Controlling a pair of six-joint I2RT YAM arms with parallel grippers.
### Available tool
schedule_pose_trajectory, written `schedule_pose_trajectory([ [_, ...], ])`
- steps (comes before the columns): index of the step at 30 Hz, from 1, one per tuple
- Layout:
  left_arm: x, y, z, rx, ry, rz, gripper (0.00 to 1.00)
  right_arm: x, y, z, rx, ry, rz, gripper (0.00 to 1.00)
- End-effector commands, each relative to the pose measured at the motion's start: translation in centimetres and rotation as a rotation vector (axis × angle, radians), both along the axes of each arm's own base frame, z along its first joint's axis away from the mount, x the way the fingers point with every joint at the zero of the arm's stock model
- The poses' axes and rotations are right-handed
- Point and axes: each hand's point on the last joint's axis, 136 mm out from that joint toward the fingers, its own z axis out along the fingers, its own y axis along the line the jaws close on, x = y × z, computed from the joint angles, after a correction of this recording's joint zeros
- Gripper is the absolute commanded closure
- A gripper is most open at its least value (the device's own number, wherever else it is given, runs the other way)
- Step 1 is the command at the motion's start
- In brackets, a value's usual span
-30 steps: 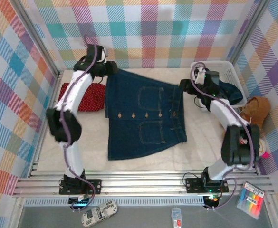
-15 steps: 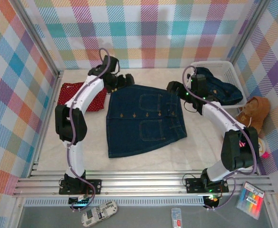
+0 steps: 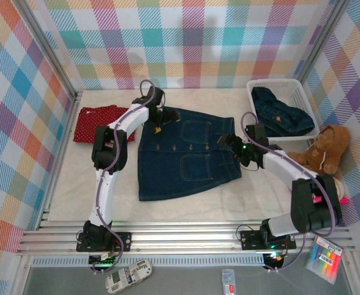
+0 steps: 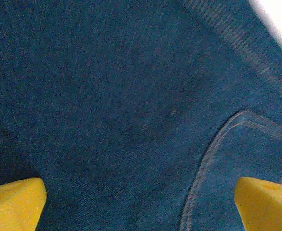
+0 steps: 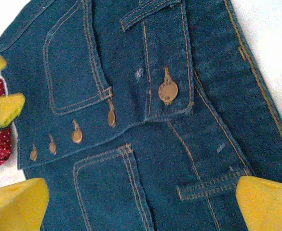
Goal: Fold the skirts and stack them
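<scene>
The back waistband (image 5: 233, 96) shows a little past the front edge, so both layers of the denim skirt (image 3: 167, 176) should fold over together when the robot lifts the near corners.
A dark blue denim skirt (image 3: 186, 157) lies spread flat in the middle of the table, button front up. My left gripper (image 3: 163, 118) hovers open over its far left corner, with bare denim (image 4: 131, 96) under its yellow fingertips (image 4: 15, 204). Over the waistband on the right, my right gripper (image 3: 230, 142) is open too, with the buttons and pockets of the skirt (image 5: 145, 120) beneath it. A red dotted skirt (image 3: 100, 123) lies folded at the left. Another denim skirt (image 3: 281, 114) sits in the basket.
The white slatted basket (image 3: 303, 86) stands at the far right, and a brown teddy bear (image 3: 324, 150) sits just in front of it. Checked walls close off the back and both sides. A strip of bare table runs along the front.
Both grippers have opened and let go of the denim skirt, which now lies flat. Both arms have drawn in over the skirt, the right one coming away from the basket.
</scene>
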Motion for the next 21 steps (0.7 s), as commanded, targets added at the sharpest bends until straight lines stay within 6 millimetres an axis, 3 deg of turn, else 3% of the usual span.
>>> schedule_pose_trajectory([
  [1,-0.1,-0.8,-5.2,0.008,0.094,-0.014,0.0,-2.5,-1.4,-0.1,-0.05,0.057,-0.045,0.01],
  [4,0.7,-1.2,-4.1,0.009,0.088,-0.035,0.0,-4.9,-3.2,-1.3,-0.109,0.16,-0.123,0.01],
  [7,1.0,-1.5,0.2,-0.008,0.028,-0.065,0.0,-6.7,-4.2,-2.7,-0.126,0.218,-0.174,0.01],
  [9,0.4,-1.7,3.5,-0.036,-0.005,-0.085,0.0,-7.2,-3.7,-3.5,-0.092,0.227,-0.164,0.0],
  [11,-0.9,-1.7,7.0,-0.064,-0.029,-0.093,0.0,-7.3,-2.7,-3.9,-0.042,0.226,-0.132,0.06],
  [13,-2.5,-1.3,9.2,-0.077,-0.045,-0.089,0.0,-7.6,-2.3,-4.3,-0.011,0.244,-0.134,0.11],
  [16,-5.7,0.5,10.8,-0.069,-0.058,-0.03,0.0,-8.2,-2.6,-5.0,-0.002,0.271,-0.175,0.12],
  [18,-8.0,2.2,10.7,-0.051,-0.053,0.041,0.0,-8.0,-2.4,-5.2,0.011,0.261,-0.171,0.14],
  [21,-12.4,4.9,8.9,-0.022,-0.005,0.14,0.0,-7.9,-2.2,-5.5,0.027,0.261,-0.172,0.2],
])
